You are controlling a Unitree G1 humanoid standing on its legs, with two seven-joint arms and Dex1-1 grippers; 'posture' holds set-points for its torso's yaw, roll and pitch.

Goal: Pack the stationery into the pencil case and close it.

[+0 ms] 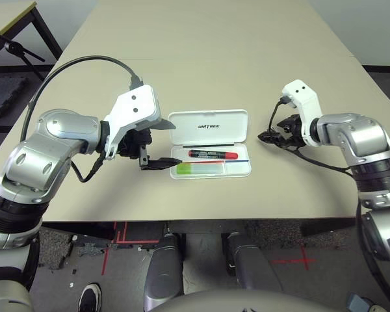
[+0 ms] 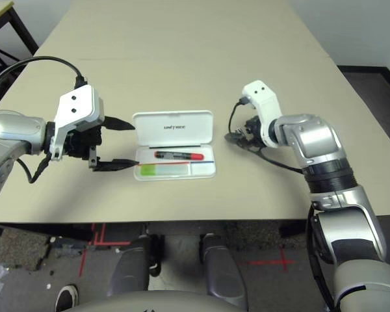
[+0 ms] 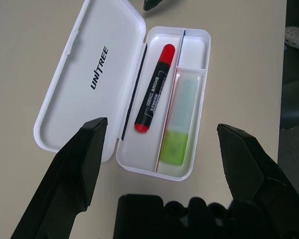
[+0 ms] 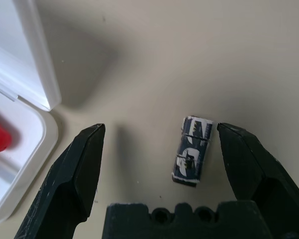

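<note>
The dark-blue-and-white piece (image 4: 192, 150) is lying crosswise to the pencil case. Next, my right gripper takes hold of it, turns it lengthwise and puts it in the empty compartment (image 1: 237, 168).
The white pencil case (image 1: 208, 127) lies open mid-table, its "UNITREE" lid (image 3: 89, 89) flat on the far side. In its tray lie the black marker (image 3: 154, 92) with red ends and, in the compartment nearer me, the lime-green highlighter (image 3: 177, 129). My left gripper (image 1: 164, 144) hovers at the case's left end, open, one finger over the lid side and one over the tray's near side. My right gripper (image 4: 159, 128) is open just right of the case. A tiny dark-blue-and-white block-like piece (image 4: 190, 152) lies on the table between its fingers, close to one of them.
The beige table (image 1: 214, 52) stretches far beyond the case. Its near edge runs just in front of the case. A black stand (image 1: 16, 49) and a second table stand off the far left. A shoe (image 1: 88, 296) is on the floor below.
</note>
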